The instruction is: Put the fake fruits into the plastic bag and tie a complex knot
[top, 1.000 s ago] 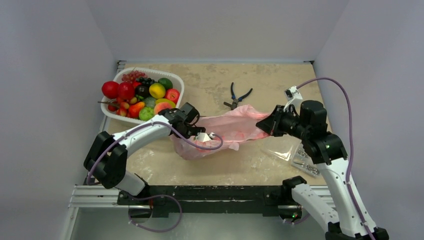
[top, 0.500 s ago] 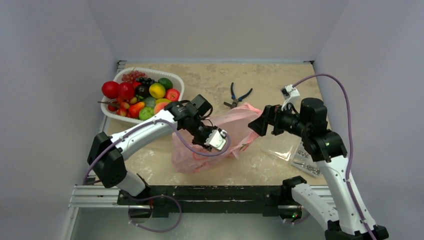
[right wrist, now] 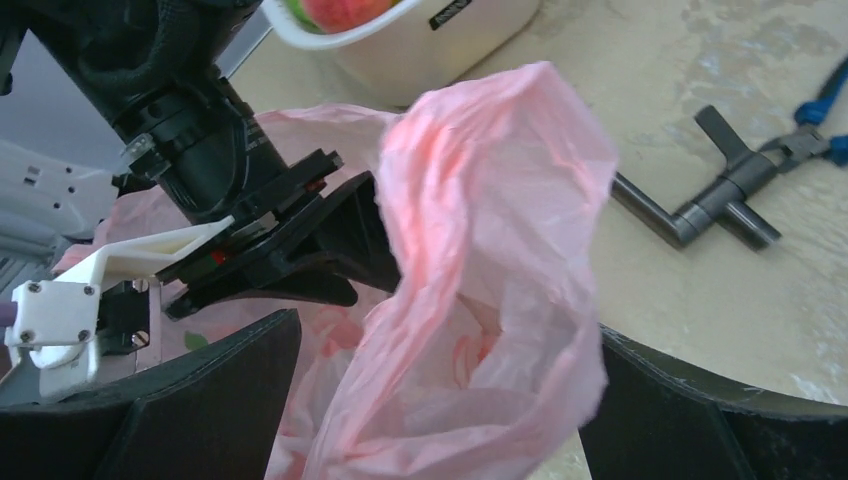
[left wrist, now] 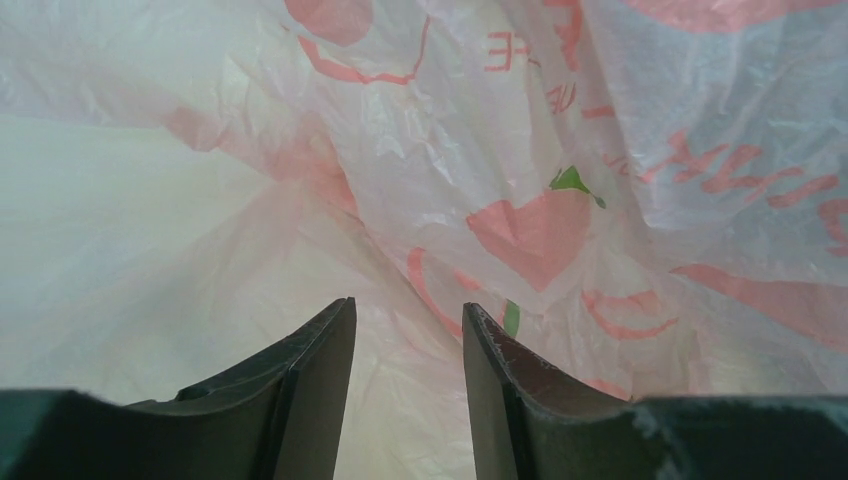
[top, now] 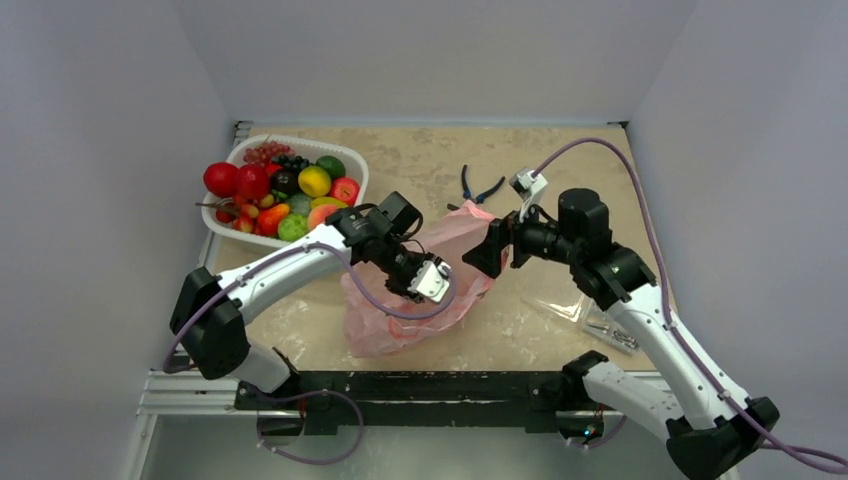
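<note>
The bag's fold hangs loose between my right gripper's fingers. I should pinch it and pull back to hold the bag open before my left gripper gets the fruits.
The fake fruits lie heaped in a white basket at the back left; one of them shows at the top of the right wrist view. The pink plastic bag slumps mid-table. My left gripper reaches inside it: its jaws stand a little apart, with printed film all around and nothing pinched. My right gripper is wide open at the bag's right end. A raised fold of the bag hangs loose between its fingers. No knot shows.
Blue-handled pliers lie behind the bag and appear at the right of the right wrist view. A clear plastic box of hardware lies at the right, under my right arm. The left arm's wrist is close in front of my right gripper.
My right gripper has let go of the bag's end, opened wide and moved left toward the bag. My left gripper has pushed into the bag and its jaws have narrowed.
</note>
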